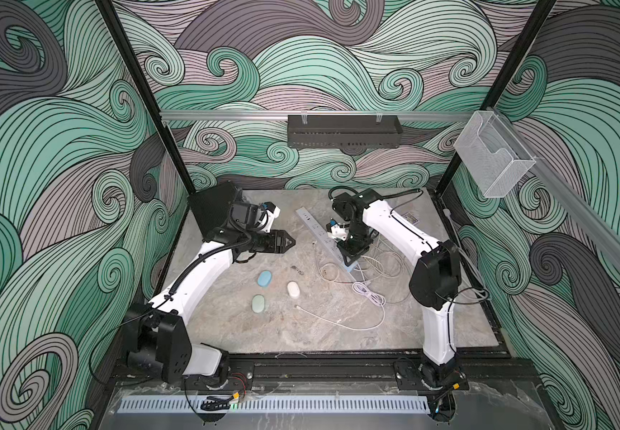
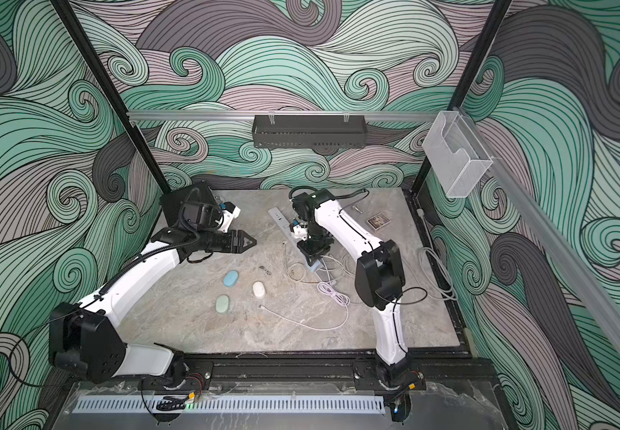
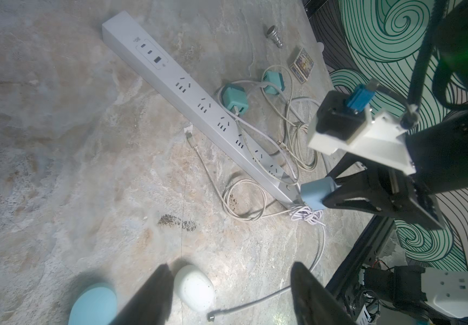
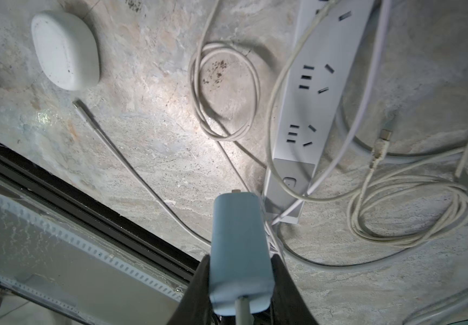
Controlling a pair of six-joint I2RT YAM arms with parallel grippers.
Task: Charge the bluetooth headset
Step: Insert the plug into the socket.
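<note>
The light-blue adapter hangs crooked beside the strip's switch end (image 4: pixel 286 189), so next my right gripper brings it back over the strip's sockets (image 4: pixel 301 132) and turns it in line before plugging in.
Three oval headset cases lie on the stone table: blue (image 1: pixel 264 278), white (image 1: pixel 293 289) and green (image 1: pixel 258 304). A white power strip (image 1: pixel 319 232) runs diagonally behind them. My right gripper (image 4: pixel 241 257) is shut on a light-blue charger adapter (image 4: pixel 239 247), holding it just above the strip's switch end (image 4: pixel 289 183), its cable trailing back. My left gripper (image 3: pixel 231 267) hangs open and empty above the table, with the white case (image 3: pixel 194 287) and a loose white cable plug (image 3: pixel 211 316) below its fingers. The plug lies just beside the white case (image 4: pixel 65 49).
Two teal adapters (image 3: pixel 234 98) (image 3: pixel 274 81) and coiled cables (image 1: pixel 375 260) lie beside the strip. A small box (image 3: pixel 301 65) and a metal piece (image 3: pixel 273 35) sit at the back right. A black box (image 1: pixel 213 208) stands back left. A black basket (image 1: pixel 343 131) hangs on the wall.
</note>
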